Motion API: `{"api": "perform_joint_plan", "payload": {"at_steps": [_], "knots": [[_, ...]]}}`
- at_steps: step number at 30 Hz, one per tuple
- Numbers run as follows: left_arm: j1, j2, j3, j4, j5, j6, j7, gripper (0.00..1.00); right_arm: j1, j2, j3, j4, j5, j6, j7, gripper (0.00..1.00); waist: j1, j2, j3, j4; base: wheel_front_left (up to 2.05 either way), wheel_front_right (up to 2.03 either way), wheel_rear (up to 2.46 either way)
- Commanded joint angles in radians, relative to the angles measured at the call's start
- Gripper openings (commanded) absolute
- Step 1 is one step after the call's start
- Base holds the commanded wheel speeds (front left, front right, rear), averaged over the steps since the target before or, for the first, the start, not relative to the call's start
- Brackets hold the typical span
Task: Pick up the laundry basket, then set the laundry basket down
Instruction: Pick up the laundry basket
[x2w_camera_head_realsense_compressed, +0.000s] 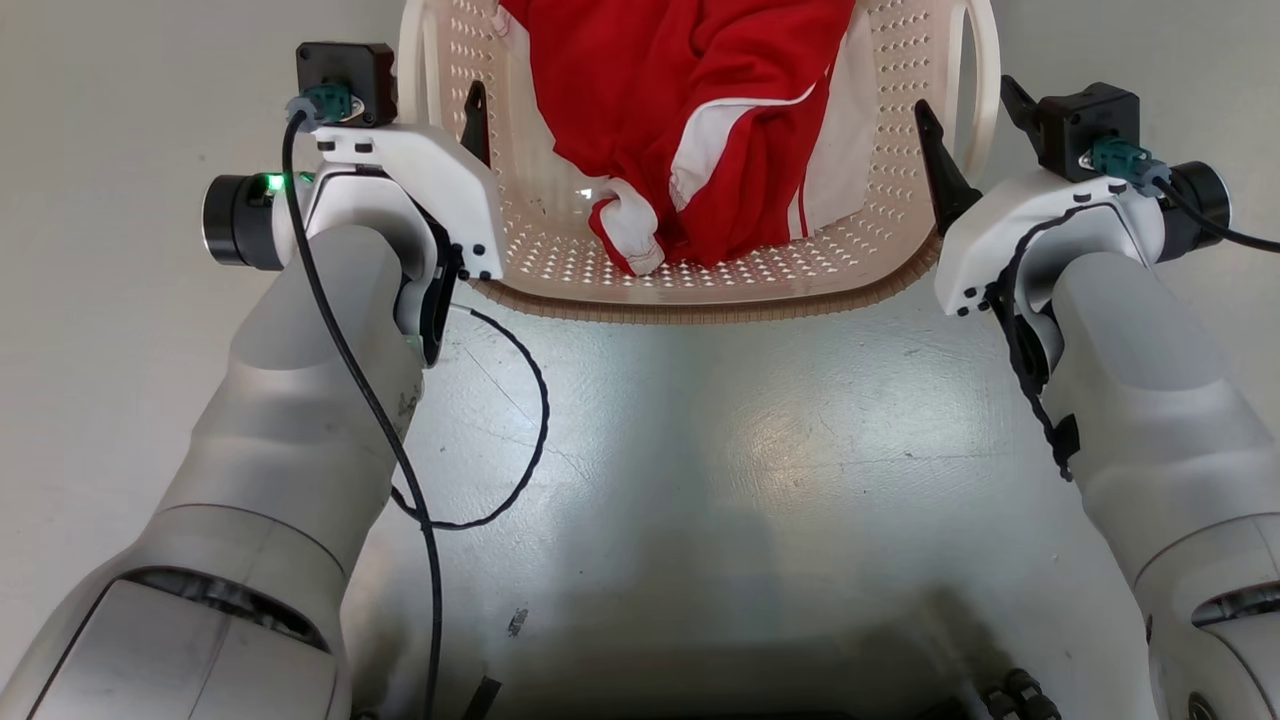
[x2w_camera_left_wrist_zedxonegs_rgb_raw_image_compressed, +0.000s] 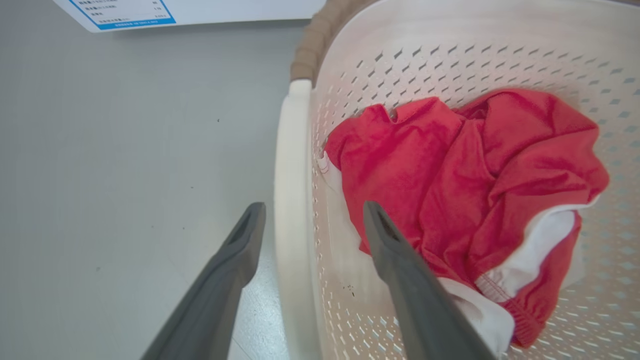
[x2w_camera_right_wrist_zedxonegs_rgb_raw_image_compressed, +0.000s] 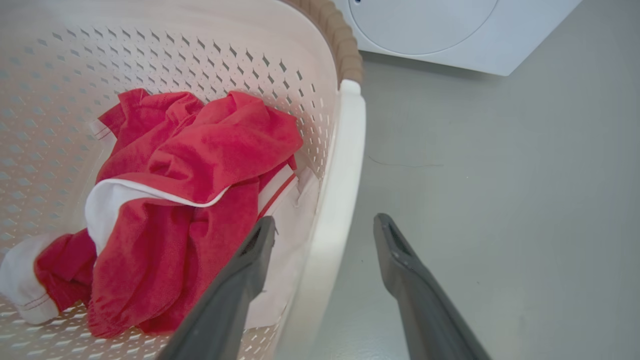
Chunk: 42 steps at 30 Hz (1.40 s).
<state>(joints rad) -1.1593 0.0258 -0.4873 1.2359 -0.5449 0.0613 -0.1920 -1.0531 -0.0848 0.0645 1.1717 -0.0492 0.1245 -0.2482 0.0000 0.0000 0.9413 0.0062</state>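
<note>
The red and white garment (x2w_camera_head_realsense_compressed: 720, 120) is deep down below the brown rim (x2w_camera_head_realsense_compressed: 708, 313), so I expect it to come along with its folds the same when I lift the laundry basket.
The laundry basket (x2w_camera_head_realsense_compressed: 700, 300), cream-white and perforated with a brown rim, sits at the top middle of the head view. A red and white garment (x2w_camera_head_realsense_compressed: 680, 90) lies inside it. My left gripper (x2w_camera_head_realsense_compressed: 440, 110) is open at the basket's left side. In the left wrist view this gripper (x2w_camera_left_wrist_zedxonegs_rgb_raw_image_compressed: 315, 207) straddles the white handle (x2w_camera_left_wrist_zedxonegs_rgb_raw_image_compressed: 290, 175), one finger outside and one inside the basket (x2w_camera_left_wrist_zedxonegs_rgb_raw_image_compressed: 450, 60). My right gripper (x2w_camera_head_realsense_compressed: 965, 95) is open at the right side. In the right wrist view it (x2w_camera_right_wrist_zedxonegs_rgb_raw_image_compressed: 325, 221) straddles the other handle (x2w_camera_right_wrist_zedxonegs_rgb_raw_image_compressed: 345, 165) the same way, beside the garment (x2w_camera_right_wrist_zedxonegs_rgb_raw_image_compressed: 200, 150).
A white washer (x2w_camera_right_wrist_zedxonegs_rgb_raw_image_compressed: 425, 25) stands on the grey floor just beyond the basket's far end. A white panel with a blue-edged label (x2w_camera_left_wrist_zedxonegs_rgb_raw_image_compressed: 125, 10) shows past the left handle. The glossy grey floor (x2w_camera_head_realsense_compressed: 750, 450) and a loose black cable (x2w_camera_head_realsense_compressed: 500, 400) lie below the basket.
</note>
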Motion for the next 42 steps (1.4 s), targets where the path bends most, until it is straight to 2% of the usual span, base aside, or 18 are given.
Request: {"api": "perform_joint_plan", "payload": {"at_steps": [1,20,21,22,23,24,25,32,42], "knots": [[-0.004,0.024,0.003,-0.001,-0.006,-0.002,0.003,1.0,0.007,0.024,0.013,-0.005,0.007,0.006,-0.013,1.0,0.0,0.0,0.002,0.0,0.0,0.0,0.0],[-0.02,0.024,-0.043,0.026,-0.035,0.005,-0.005,1.0,0.005,0.032,0.008,0.0,0.016,0.006,-0.014,1.0,0.0,0.0,-0.001,-0.008,0.0,0.0,0.0],[-0.022,0.024,-0.045,0.026,-0.036,0.007,-0.006,0.99,0.006,0.032,0.009,0.0,0.016,0.006,-0.014,1.0,0.0,0.0,-0.001,-0.008,0.0,0.0,0.0],[-0.022,0.024,-0.05,0.027,-0.036,0.008,-0.004,0.75,0.006,0.032,0.008,0.0,0.016,0.006,-0.014,1.0,0.0,0.0,-0.001,-0.008,0.0,0.0,0.0],[-0.022,0.024,-0.053,0.027,-0.037,0.008,-0.002,0.57,0.007,0.032,0.008,-0.001,0.017,0.006,-0.014,0.87,0.0,0.0,-0.002,-0.008,0.0,0.0,0.0],[-0.022,0.024,-0.057,0.028,-0.039,0.008,0.0,0.36,0.008,0.033,0.009,-0.005,0.016,0.006,-0.014,0.4,0.0,0.0,-0.001,-0.008,0.0,0.0,0.0],[-0.022,0.024,-0.06,0.028,-0.041,0.007,0.003,0.0,0.009,0.033,0.01,-0.008,0.015,0.006,-0.014,0.0,0.0,0.0,-0.001,-0.008,0.0,0.0,0.0],[-0.017,0.024,-0.085,0.03,-0.055,0.016,0.02,0.0,0.014,0.034,0.012,0.018,0.009,0.006,-0.014,0.0,0.0,0.0,-0.012,-0.005,0.0,0.0,0.0],[0.042,0.024,-0.119,0.02,-0.103,0.007,0.068,0.0,0.035,0.034,0.054,0.081,0.038,0.006,0.0,0.0,0.0,0.0,-0.088,0.0,0.0,0.0,0.0]]}}
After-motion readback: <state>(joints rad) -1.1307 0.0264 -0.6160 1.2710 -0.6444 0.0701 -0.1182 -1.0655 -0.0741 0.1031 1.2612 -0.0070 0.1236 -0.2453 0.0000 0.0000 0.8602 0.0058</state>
